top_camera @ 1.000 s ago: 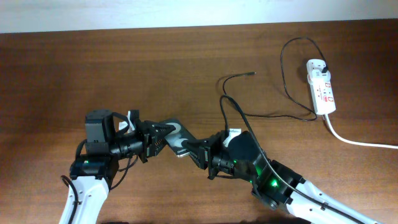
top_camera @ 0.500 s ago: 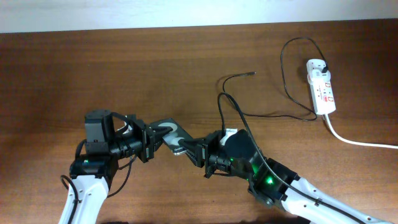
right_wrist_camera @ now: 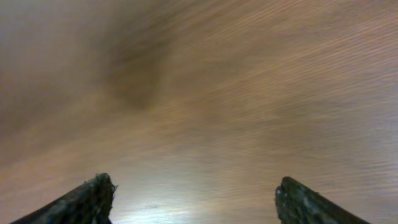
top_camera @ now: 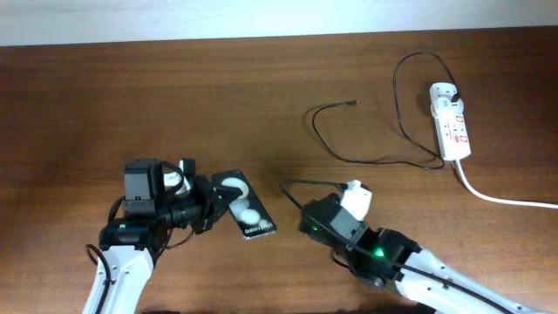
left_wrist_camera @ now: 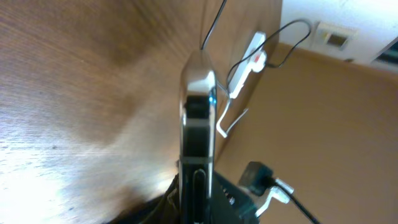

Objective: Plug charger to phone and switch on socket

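Next, I straighten the phone (top_camera: 248, 209), since it slants in my left gripper, and fetch the charger's tip (top_camera: 352, 103) with my right gripper, since that tip lies free.
The black phone (top_camera: 245, 207) is held in the air at the lower left, two white spots on its glass. My left gripper (top_camera: 207, 209) is shut on its left end. In the left wrist view the phone (left_wrist_camera: 198, 118) runs edge-on away from that gripper (left_wrist_camera: 198, 202). My right gripper (top_camera: 309, 221) has its jaws open a short way right of the phone, with only bare wood between the fingers (right_wrist_camera: 193, 184). The charger (top_camera: 384, 161) loops across the table, its connector tip (top_camera: 355, 103) lying free. Its plug head (top_camera: 455, 92) sits in the white socket (top_camera: 452, 122) at the far right.
A thick white cord (top_camera: 506, 199) runs from the socket off the right edge. The pale wall edge (top_camera: 261, 17) borders the back of the table. The socket (left_wrist_camera: 255, 53) and part of the right arm (left_wrist_camera: 261, 180) show beyond the phone in the left wrist view.
My right gripper has let go of the phone, opened and pulled back to the right. The left gripper has closed on the phone, which now shows its face flatter to the overhead camera.
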Motion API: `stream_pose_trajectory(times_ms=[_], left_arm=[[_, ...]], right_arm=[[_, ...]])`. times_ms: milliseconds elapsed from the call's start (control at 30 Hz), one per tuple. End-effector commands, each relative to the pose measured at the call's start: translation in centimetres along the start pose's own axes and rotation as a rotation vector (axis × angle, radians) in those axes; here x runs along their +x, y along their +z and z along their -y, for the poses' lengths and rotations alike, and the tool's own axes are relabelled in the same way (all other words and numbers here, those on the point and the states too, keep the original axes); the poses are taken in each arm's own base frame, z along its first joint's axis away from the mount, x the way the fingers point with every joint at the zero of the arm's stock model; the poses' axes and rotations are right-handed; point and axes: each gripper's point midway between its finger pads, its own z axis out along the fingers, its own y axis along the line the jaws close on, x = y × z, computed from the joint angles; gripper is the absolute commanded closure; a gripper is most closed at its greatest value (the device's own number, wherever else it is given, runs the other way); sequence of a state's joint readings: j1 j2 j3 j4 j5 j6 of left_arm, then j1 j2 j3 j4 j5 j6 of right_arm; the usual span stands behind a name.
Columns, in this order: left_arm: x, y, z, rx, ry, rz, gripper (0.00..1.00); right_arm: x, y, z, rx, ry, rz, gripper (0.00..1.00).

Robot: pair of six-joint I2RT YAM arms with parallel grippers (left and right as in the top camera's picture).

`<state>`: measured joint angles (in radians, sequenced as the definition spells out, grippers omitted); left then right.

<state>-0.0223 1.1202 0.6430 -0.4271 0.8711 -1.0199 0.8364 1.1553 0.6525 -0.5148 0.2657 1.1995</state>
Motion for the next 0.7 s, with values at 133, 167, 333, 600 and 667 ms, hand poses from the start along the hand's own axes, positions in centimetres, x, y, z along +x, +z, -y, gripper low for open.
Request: stream_pose_trajectory(times_ms=[133,167,333,600,667], left_arm=[[0.9,-0.1,2.4,0.102,0.191,-0.064,1.0],[0.4,0.1,2.8,0.119,0.192,-0.055,1.0],[-0.4,3.6,5.8,0.27,0.214,-0.186,1.0],[3.7,5.8,2.5,0.32,0.153,-0.578,1.0],[3.7,5.8,2.5,0.324,0.164,-0.577,1.0]], right_arm=[[-4.7,-9.0,9.4,0.235,0.091,0.101,0.01],[-5.1,-10.4,9.7,0.227,0.109,0.114,0.01],[-7.0,-15.5,9.1,0.085,0.169,0.225,0.01],[-8.9,-11.8,4.5,0.104,0.025,0.18,0.01],[-9.7,-9.6,2.1,0.21,-0.006,0.064,0.01]])
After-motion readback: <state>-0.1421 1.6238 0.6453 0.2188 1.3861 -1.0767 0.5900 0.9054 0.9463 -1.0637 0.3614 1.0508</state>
